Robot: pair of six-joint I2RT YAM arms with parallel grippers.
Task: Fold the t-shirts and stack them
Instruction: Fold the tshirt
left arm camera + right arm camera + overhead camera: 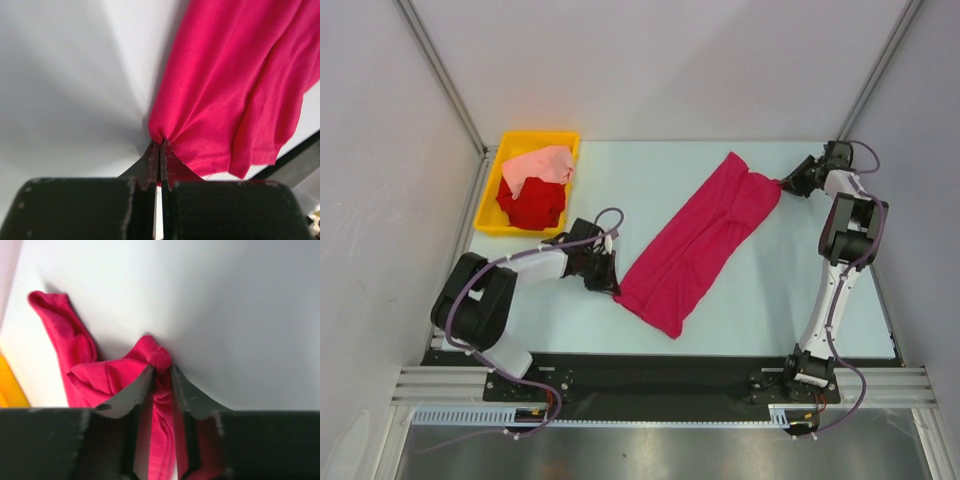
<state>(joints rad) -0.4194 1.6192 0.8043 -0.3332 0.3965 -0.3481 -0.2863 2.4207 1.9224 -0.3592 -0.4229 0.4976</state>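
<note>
The magenta-crimson t-shirt [704, 232] is lying at a slant across the table, so I should swing it straight. My right gripper should then take the free hem corner [674, 332] before folding.
A magenta-crimson t-shirt [700, 245] lies stretched in a long diagonal band across the pale table, from near left to far right. My left gripper [610, 283] is shut on its near-left corner; in the left wrist view the fingertips [160, 145] pinch a gathered point of the hem, and the cloth [235, 85] fans out beyond. My right gripper [782, 184] is at the far-right end. Its jaws [161, 367] hold a bunched fold of the same shirt [100, 377] between them. A bright red t-shirt [533, 205] and a pale salmon-pink one [542, 165] lie crumpled in the bin.
A yellow plastic bin [490, 195] stands at the table's far left corner, holding the two other shirts. Its edge [7, 387] shows in the right wrist view. Grey walls with metal posts enclose the table on three sides. A black rail [720, 365] runs along the near edge.
</note>
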